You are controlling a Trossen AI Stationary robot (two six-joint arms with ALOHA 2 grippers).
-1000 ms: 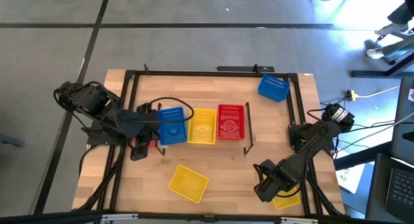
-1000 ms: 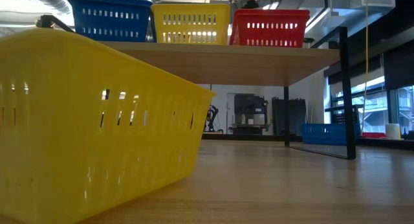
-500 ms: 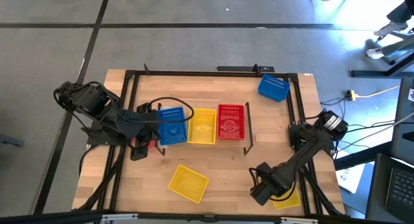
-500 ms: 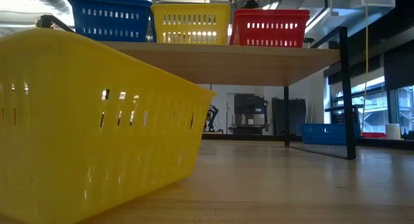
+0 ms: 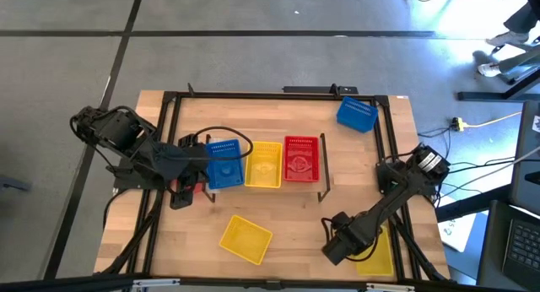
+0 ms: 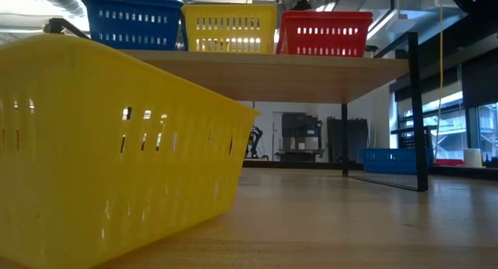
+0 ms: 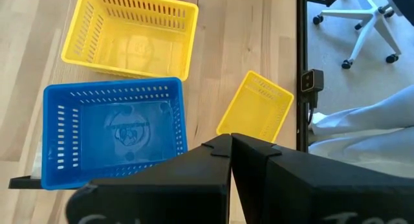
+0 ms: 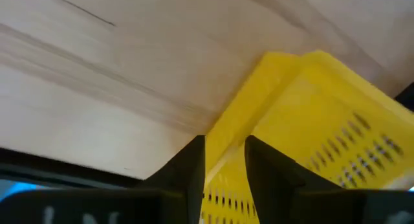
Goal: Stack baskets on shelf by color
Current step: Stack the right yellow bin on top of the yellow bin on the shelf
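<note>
I expect the yellow basket at my right gripper (image 5: 379, 257) to fit inside the yellow basket on the shelf (image 5: 263, 164) when I lower it, because the one on the shelf stands open and empty.
On the shelf (image 5: 323, 184) a blue basket (image 5: 224, 165), a yellow basket (image 5: 264, 164) and a red basket (image 5: 301, 159) stand side by side on their bases. My left gripper (image 7: 230, 145) is shut, holds nothing and hangs above the shelf's left end. My right gripper (image 8: 224, 160) is open at the table's near right. It points down, with its two fingers on either side of the rim (image 8: 228, 134) of a yellow basket (image 5: 380, 255) that sits on the table. I cannot tell whether the fingers touch that rim.
Another yellow basket (image 5: 245, 239) lies on the table near the front edge, filling the left of the low view (image 6: 117, 160). A blue basket (image 5: 356, 115) sits at the far right corner. A black frame (image 5: 253, 95) runs around the tabletop.
My right gripper has come down over the yellow basket at the near right and shifted a little toward the table's left. More of that basket now shows beside the arm.
</note>
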